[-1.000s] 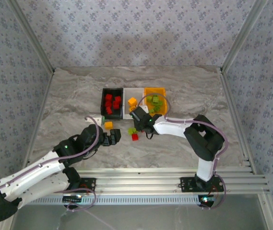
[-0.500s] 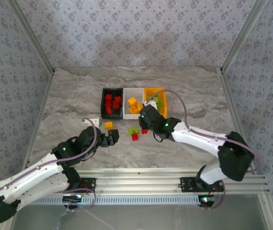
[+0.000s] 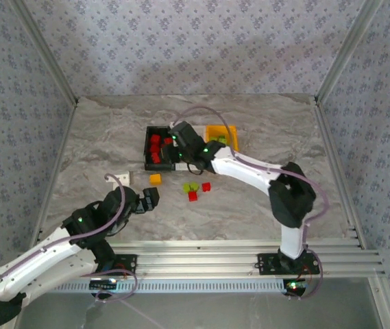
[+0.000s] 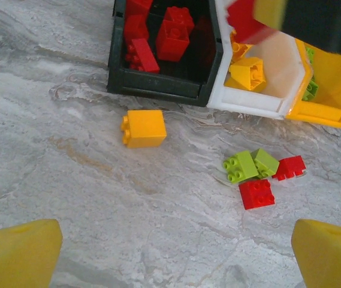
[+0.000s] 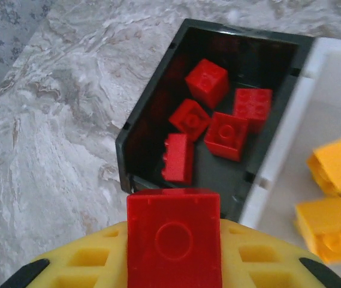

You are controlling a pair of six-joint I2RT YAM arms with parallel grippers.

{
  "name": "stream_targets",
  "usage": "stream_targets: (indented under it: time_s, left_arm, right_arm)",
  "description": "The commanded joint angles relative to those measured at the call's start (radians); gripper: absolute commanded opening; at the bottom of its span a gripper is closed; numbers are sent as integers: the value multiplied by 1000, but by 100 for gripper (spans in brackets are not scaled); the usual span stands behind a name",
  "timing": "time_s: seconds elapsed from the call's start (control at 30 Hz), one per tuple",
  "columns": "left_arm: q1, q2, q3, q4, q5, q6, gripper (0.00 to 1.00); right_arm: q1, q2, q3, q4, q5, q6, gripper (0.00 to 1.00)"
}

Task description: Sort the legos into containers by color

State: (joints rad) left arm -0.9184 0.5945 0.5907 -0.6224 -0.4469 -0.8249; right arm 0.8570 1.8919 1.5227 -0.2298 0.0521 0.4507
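Observation:
The white container (image 4: 273, 77) is blocked by my right arm, so that arm's gripper should release the red lego and retreat before my left gripper brings the orange-yellow lego (image 3: 155, 179).
My right gripper (image 3: 181, 141) is shut on a red lego (image 5: 174, 239) and holds it above the near rim of the black container (image 5: 151, 105), where several red legos (image 5: 225, 134) lie. The white container (image 5: 317, 114) beside it holds orange-yellow legos (image 5: 338, 162). The orange-yellow container (image 3: 223, 131) has lime green ones in it. Loose on the table are an orange-yellow lego (image 4: 144, 128), two lime green legos (image 4: 240, 166) and two red legos (image 4: 257, 194). My left gripper (image 4: 176, 258) is open, well short of them, with nothing between its fingers (image 4: 20, 252).
The three containers stand side by side at the middle back of the marble table (image 3: 99, 137). Metal frame posts and patterned walls close in the table on both sides.
My right gripper closed on a red lego in the loose cluster and carried it back and left, over the black container. My left arm drew back toward the near left.

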Motion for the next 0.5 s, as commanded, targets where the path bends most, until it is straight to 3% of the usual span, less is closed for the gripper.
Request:
stream_targets:
  time_s: [0.0,0.17,0.27,0.37,0.47]
  left_arm:
    - [4,-19,-9,-48,-14,-21,98]
    - [10,-16,-9,-50,-7,-11,99]
    - [21,-6,-9,-51,0,8,99]
    - [47,24,-9,-39,26,26,99]
    - [73,74,-13,10,58,54,99]
  right_arm:
    - [-10,136,156,-27,-54,-11,33]
    - [-24,307,355,-64,-70,18,37]
    - [-43,352,424,-83,-88,28,56]
    - [-62,310,401,-64,-93,46,67]
    - [-69,199,293,-17,-73,48,69]
